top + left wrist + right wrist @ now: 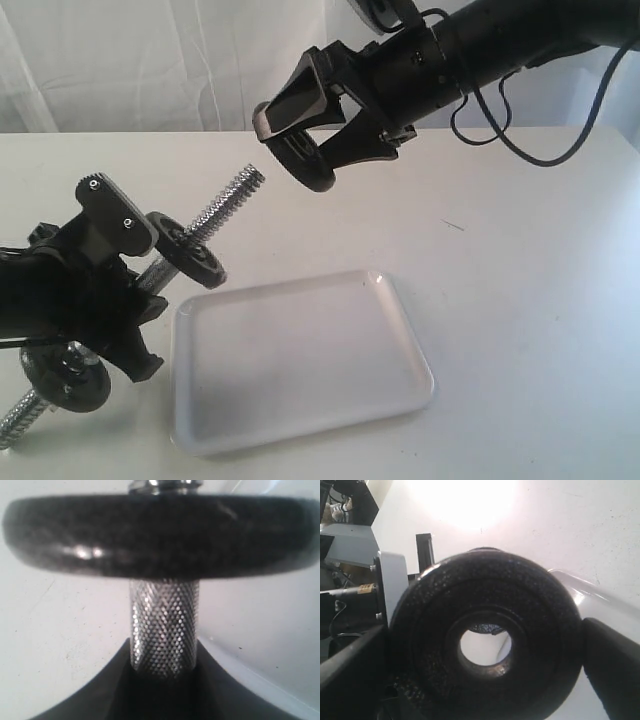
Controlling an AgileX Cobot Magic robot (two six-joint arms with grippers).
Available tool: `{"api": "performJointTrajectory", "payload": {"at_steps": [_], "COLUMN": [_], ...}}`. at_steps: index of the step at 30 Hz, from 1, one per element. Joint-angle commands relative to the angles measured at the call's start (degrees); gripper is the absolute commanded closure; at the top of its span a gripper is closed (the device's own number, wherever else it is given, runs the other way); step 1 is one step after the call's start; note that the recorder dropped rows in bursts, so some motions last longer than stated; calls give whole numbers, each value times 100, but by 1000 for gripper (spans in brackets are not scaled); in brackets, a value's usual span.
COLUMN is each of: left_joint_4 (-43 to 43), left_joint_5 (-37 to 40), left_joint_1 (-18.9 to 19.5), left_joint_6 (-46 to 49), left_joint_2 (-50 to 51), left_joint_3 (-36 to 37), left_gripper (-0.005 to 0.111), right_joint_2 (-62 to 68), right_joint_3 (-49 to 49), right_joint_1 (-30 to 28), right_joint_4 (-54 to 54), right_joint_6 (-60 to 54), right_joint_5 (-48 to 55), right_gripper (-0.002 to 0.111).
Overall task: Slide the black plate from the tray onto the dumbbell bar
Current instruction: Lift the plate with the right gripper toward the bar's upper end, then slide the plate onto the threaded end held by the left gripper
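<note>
My right gripper has the black plate's hole (486,647) out of line with the bar's threaded upper end (250,178), so it should center the hole over that end before sliding.
My right gripper (295,150) hangs in the air, shut on the black plate (305,167), which it holds on edge a little beyond the threaded upper end of the dumbbell bar (228,200). In the right wrist view the plate (540,630) fills the frame between the two fingers (615,665). My left gripper (135,285) is shut on the bar's knurled middle (164,625) and holds it tilted. A second black disc (187,252) sits on the bar above that grip, and a third disc (66,380) near its lower end. The white tray (300,360) holds nothing.
The white tabletop (530,260) spreads around the tray. A white curtain (150,60) hangs behind the table. Cables (520,130) dangle from the right arm.
</note>
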Motion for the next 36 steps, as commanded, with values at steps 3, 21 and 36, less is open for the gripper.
{"api": "performJointTrajectory", "payload": {"at_steps": [3,21,36], "left_joint_4": [26,26,26], "left_joint_5": [143,168,168], "left_joint_1": [-1,-1,-1], "left_joint_6": [-85,-100,-100], "left_joint_2": [-313,-609,-609], "left_joint_3": [-189,-189,-189], "left_gripper": [107,107,107], "right_joint_2": [16,426,426], "right_joint_3": [-50,-50,-50], "right_joint_1": [-55,-55,-15], "right_joint_4": [451,1229,1266], "right_joint_6": [-79,-366,-376], "right_joint_5": [32,32,32], "right_gripper": [108,108,108]}}
